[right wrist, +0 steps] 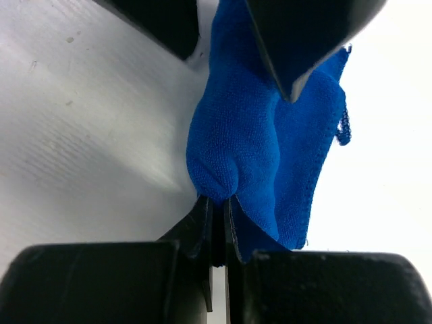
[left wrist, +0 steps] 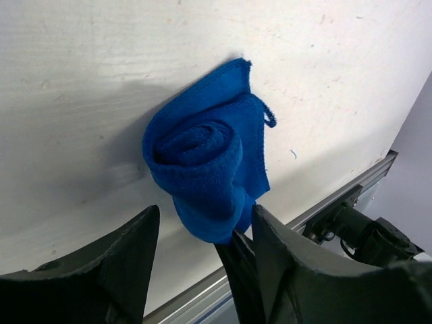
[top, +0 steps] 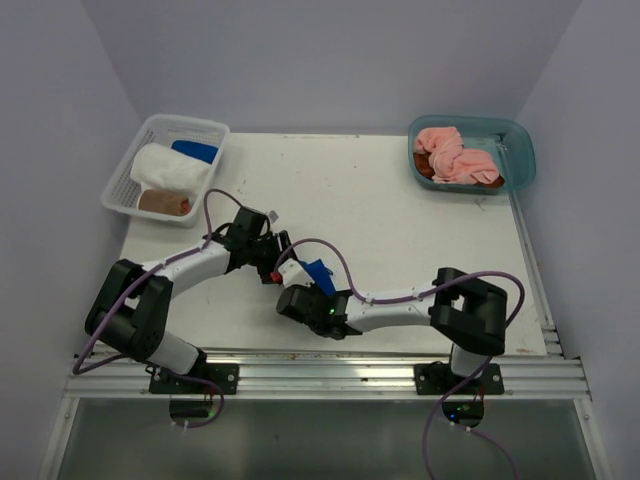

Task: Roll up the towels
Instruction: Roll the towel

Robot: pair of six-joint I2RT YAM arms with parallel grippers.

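A flat edge of the royal blue point(left wrist: 255, 154) towel is sticking out next to the roll. My right gripper should roll that edge in first, and then my left gripper should take the roll point(left wrist: 202, 192).
A royal blue towel point(top: 318, 274), rolled into a loose tube, lies on the white table near the front middle. It shows end-on in the left wrist view point(left wrist: 202, 169). My right gripper point(right wrist: 217, 202) is shut on one end of the roll point(right wrist: 236, 142); it also shows in the top view point(top: 310, 290). My left gripper point(left wrist: 204, 210) is open, with its fingers point(left wrist: 128, 270) on either side of the roll's near end; in the top view it sits just left of the towel point(top: 285, 263). Its fingers point(right wrist: 304, 34) reach in from the top of the right wrist view.
A white mesh basket point(top: 122, 190) at the back left holds a white roll point(top: 165, 165), a blue towel point(top: 195, 150) and a brown roll point(top: 163, 203). A teal tub point(top: 520, 150) at the back right holds pink towels point(top: 455, 155). The table's front rail point(left wrist: 337, 196) is close by.
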